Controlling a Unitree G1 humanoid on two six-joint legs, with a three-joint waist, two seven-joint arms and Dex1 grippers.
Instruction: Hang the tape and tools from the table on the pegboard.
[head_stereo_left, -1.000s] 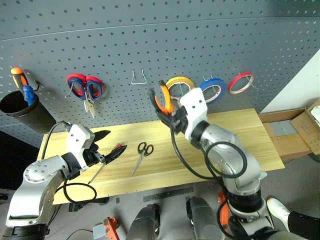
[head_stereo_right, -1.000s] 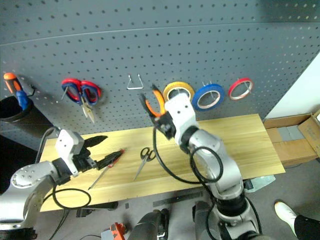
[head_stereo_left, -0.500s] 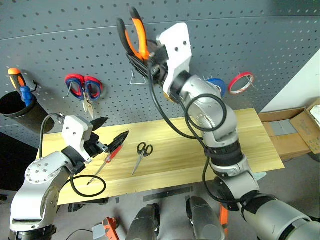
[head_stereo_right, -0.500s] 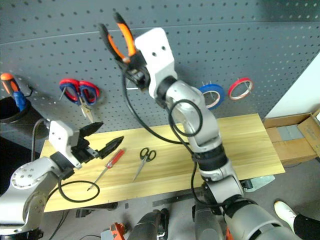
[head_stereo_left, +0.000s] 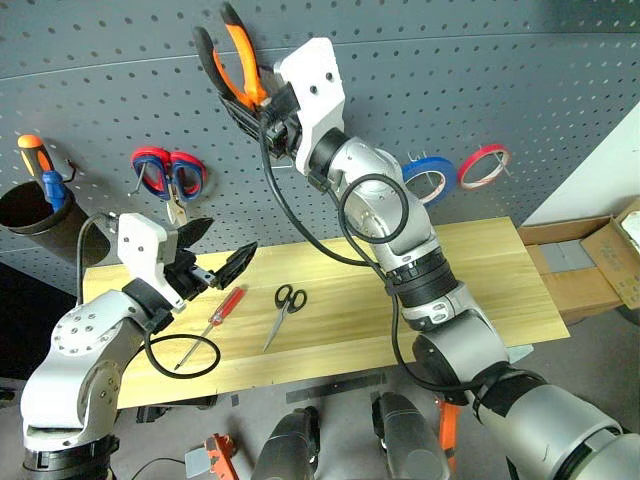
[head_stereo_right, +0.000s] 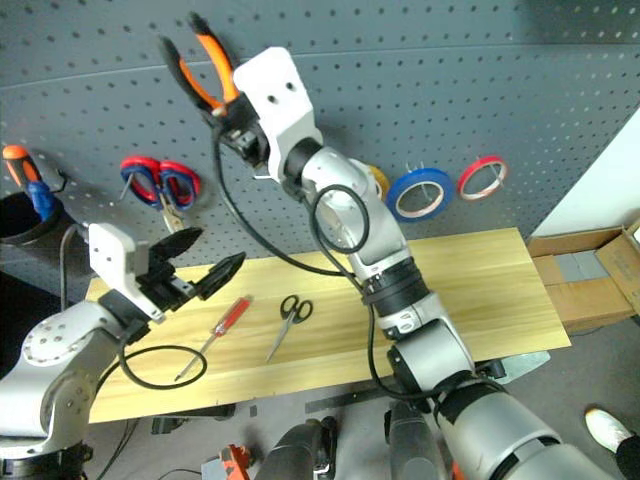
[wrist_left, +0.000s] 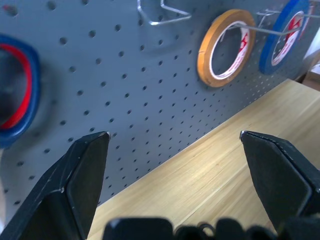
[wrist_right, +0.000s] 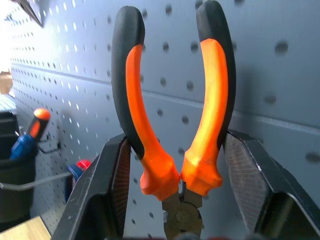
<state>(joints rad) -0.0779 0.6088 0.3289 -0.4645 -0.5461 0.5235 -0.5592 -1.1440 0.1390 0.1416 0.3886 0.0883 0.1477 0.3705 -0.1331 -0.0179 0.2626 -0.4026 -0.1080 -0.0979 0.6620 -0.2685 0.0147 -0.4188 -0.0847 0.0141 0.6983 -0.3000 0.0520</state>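
Note:
I keep lowering the pliers' spread handles (head_stereo_left: 241, 50), which point up, nose-first with my right gripper toward the empty wire hook (wrist_left: 164, 21) until the hook holds the pliers up, then let go.
My right gripper (head_stereo_left: 258, 108) is shut on the orange-and-black pliers (head_stereo_left: 234, 62), gripping them low on the handles. It holds them handles-up, high against the grey pegboard (head_stereo_left: 520, 70); the wrist view shows the pliers (wrist_right: 172, 115) between the fingers (wrist_right: 112, 185). Lower left, my left gripper (head_stereo_left: 217, 247) hangs open and empty over the table (head_stereo_left: 480, 280). Just right of it lie the red-handled screwdriver (head_stereo_left: 218, 312) and the black-handled scissors (head_stereo_left: 286, 304). The blue tape (head_stereo_left: 428, 178) hangs on a pegboard hook.
A thin red roll (head_stereo_left: 482, 165) and a yellow roll (wrist_left: 225, 47) hang beside the blue tape, with a bare wire hook (wrist_left: 162, 12) to their left. Red-and-blue scissors (head_stereo_left: 170, 175) and a black cup (head_stereo_left: 35, 215) holding an orange-and-blue screwdriver (head_stereo_left: 45, 170) hang at the left. Cardboard boxes (head_stereo_left: 600, 265) sit at the right.
My right arm has swung up and to the left, carrying the pliers from level with the tape rolls to high on the pegboard. My left gripper has risen a little, still open.

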